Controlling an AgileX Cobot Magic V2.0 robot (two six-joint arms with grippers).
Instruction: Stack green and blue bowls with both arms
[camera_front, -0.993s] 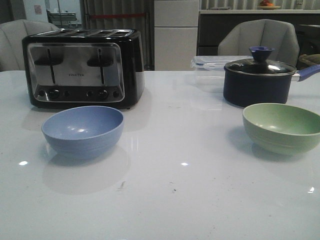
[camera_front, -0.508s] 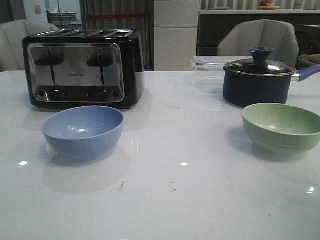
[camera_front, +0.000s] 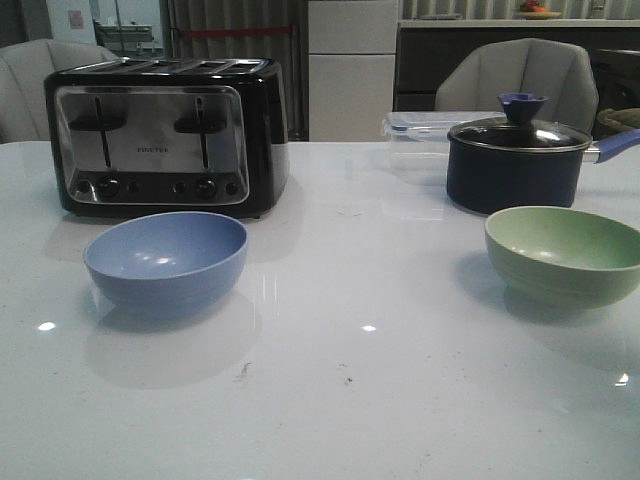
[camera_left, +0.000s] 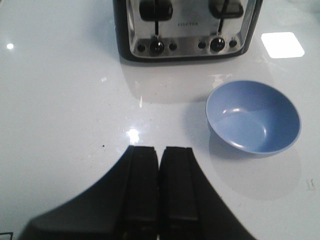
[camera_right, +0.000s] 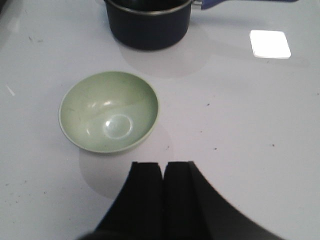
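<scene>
I should bring the green bowl (camera_front: 565, 257) to the middle (camera_front: 342, 325) with my right gripper before I lift the blue bowl with my left gripper, because the green bowl is far from the blue bowl.
The blue bowl (camera_front: 166, 260) sits upright and empty on the white table at the left, in front of the toaster; it also shows in the left wrist view (camera_left: 253, 117). The green bowl (camera_front: 564, 254) sits upright and empty at the right, in front of the navy pot; it also shows in the right wrist view (camera_right: 109, 111). My left gripper (camera_left: 160, 150) is shut and empty, above the table, short of the blue bowl. My right gripper (camera_right: 163, 165) is shut and empty, just short of the green bowl. Neither arm shows in the front view.
A black-and-steel toaster (camera_front: 165, 135) stands at the back left. A dark navy lidded pot (camera_front: 517, 155) with a blue handle stands at the back right, with a clear plastic container (camera_front: 420, 128) behind it. Chairs stand beyond the table's far edge.
</scene>
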